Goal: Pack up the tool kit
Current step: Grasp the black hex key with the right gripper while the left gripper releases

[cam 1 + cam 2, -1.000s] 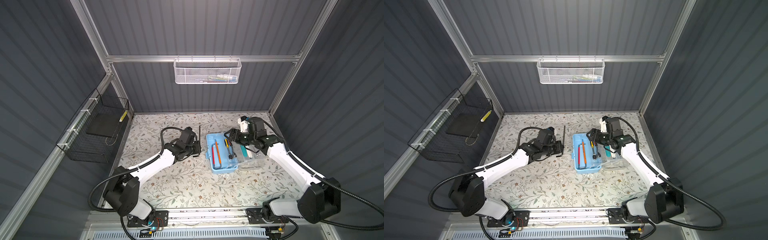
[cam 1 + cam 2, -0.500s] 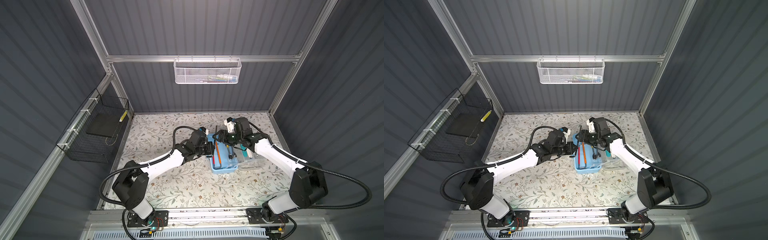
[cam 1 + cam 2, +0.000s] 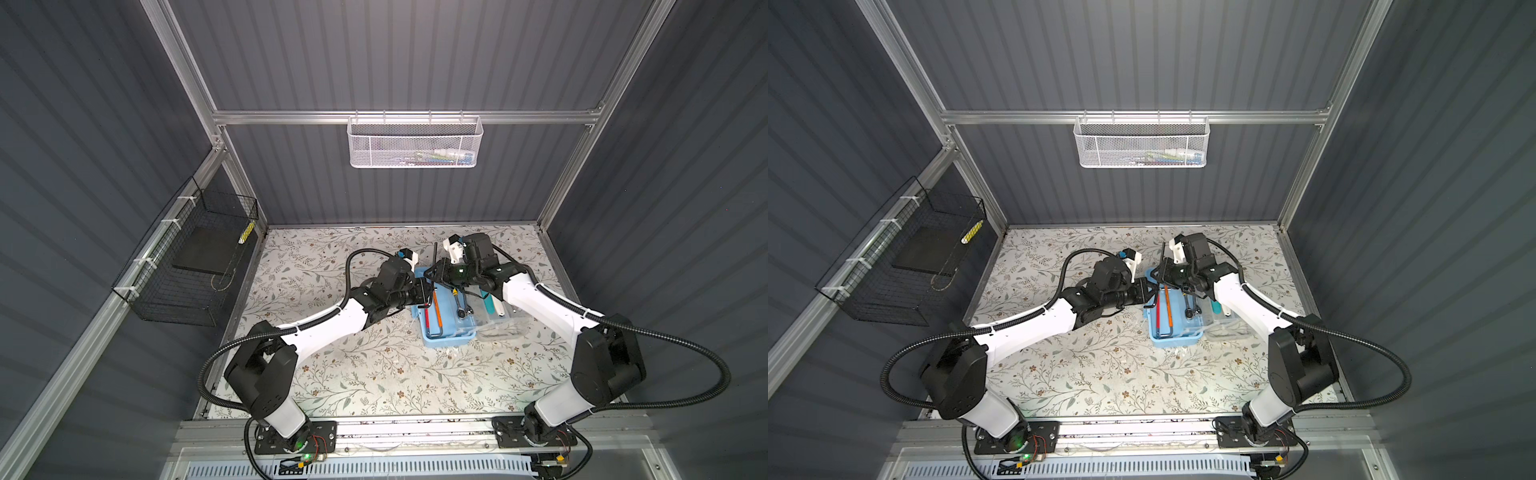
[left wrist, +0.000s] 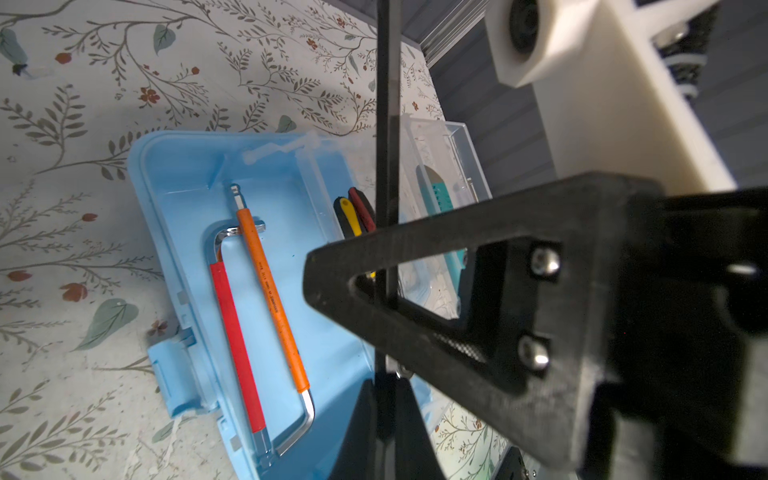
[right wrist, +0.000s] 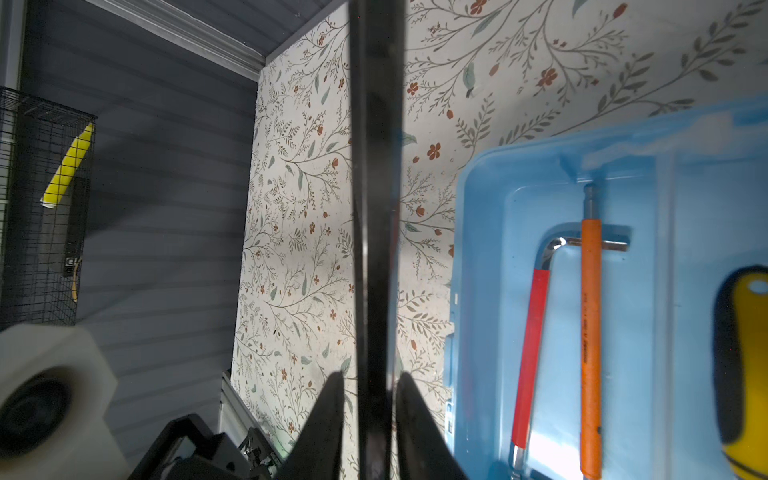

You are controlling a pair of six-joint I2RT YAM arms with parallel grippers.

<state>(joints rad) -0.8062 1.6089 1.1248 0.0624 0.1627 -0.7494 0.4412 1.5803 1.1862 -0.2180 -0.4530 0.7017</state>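
Note:
The black hex key [image 3: 435, 251] is held level in my left gripper, pointing outward, so next my right gripper takes it and puts it down flat next to the red hex key [image 3: 432, 321].
The tool kit [image 3: 446, 332] is a light-blue box lying open on the floral mat, its clear lid [image 3: 503, 320] folded out to the right. Inside lie a red hex key [image 4: 237, 332], an orange one [image 4: 270, 291] and two tools with yellow and red handles. Over the box's far-left corner my left gripper [image 4: 384, 384] is shut on a long black hex key [image 4: 384, 104] that is held level, pointing outward. My right gripper [image 5: 370, 378] reaches in from the right and straddles the same black hex key [image 5: 376, 166]. Its fingers sit close on either side, with thin gaps showing.
A white mesh basket [image 3: 415, 145] hangs on the back wall. A black wire basket [image 3: 195, 257] holding a yellow item [image 3: 247, 232] hangs on the left wall. A teal tool [image 3: 487, 303] rests in the lid. Both wrists crowd the box's far end.
The left arm carried the black hex key rightwards to the box's far-left corner. The right gripper swung left to meet it and narrowed around the key.

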